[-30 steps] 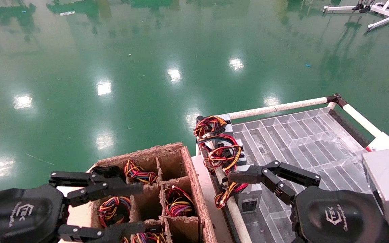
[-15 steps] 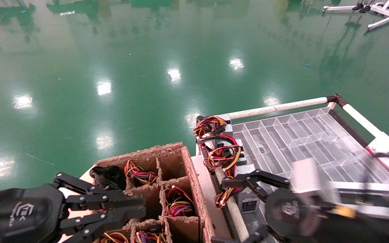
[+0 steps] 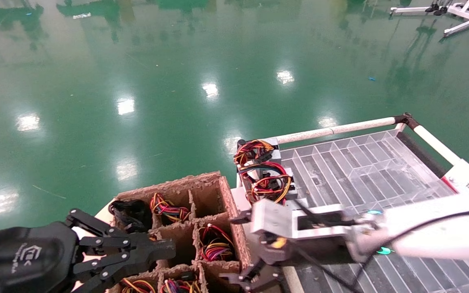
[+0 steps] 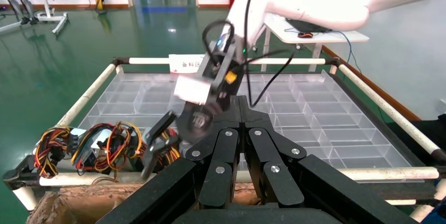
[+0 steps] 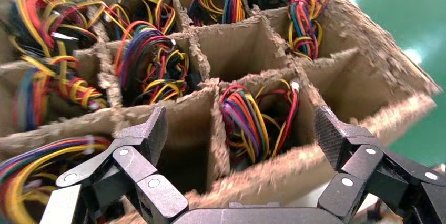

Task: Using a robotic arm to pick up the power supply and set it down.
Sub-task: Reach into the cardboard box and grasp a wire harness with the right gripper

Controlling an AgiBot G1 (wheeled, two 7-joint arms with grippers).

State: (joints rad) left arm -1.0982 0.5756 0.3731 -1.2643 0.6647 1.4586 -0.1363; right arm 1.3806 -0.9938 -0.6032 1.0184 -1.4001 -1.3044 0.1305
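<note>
I expect the hidden grey case to come up hanging below the wire bunch point(image 3: 216, 245) when I lift the bunch, because the tray's grey boxes point(image 3: 286, 176) have wires attached.
The power supply shows only as a bunch of red, yellow, orange and purple wires point(image 5: 252, 121) point(image 3: 215, 245) standing in a cell of the cardboard box point(image 3: 227, 196); its grey case is hidden by the cell. The robotic arm on the right reaches across from the right. My right gripper point(image 5: 243, 129) point(image 3: 255, 273) hangs open just above the box's near-right rim, and its fingers straddle that cell without touching the wires. My left gripper point(image 3: 171, 246) point(image 4: 235, 103) is shut on nothing, low at the box's left side.
Other cells of the box point(image 5: 247, 40) hold similar wire bunches point(image 5: 150, 66). Like grey boxes with red, yellow and black wires point(image 3: 265, 173) sit at the left edge of a clear plastic divider tray point(image 3: 364, 167), framed by white tubes point(image 3: 334, 130). Green floor lies beyond.
The right arm has swung left from over the plastic tray to over the cardboard box, gripper turned downward. The left gripper has gone from open to shut and stayed in place.
</note>
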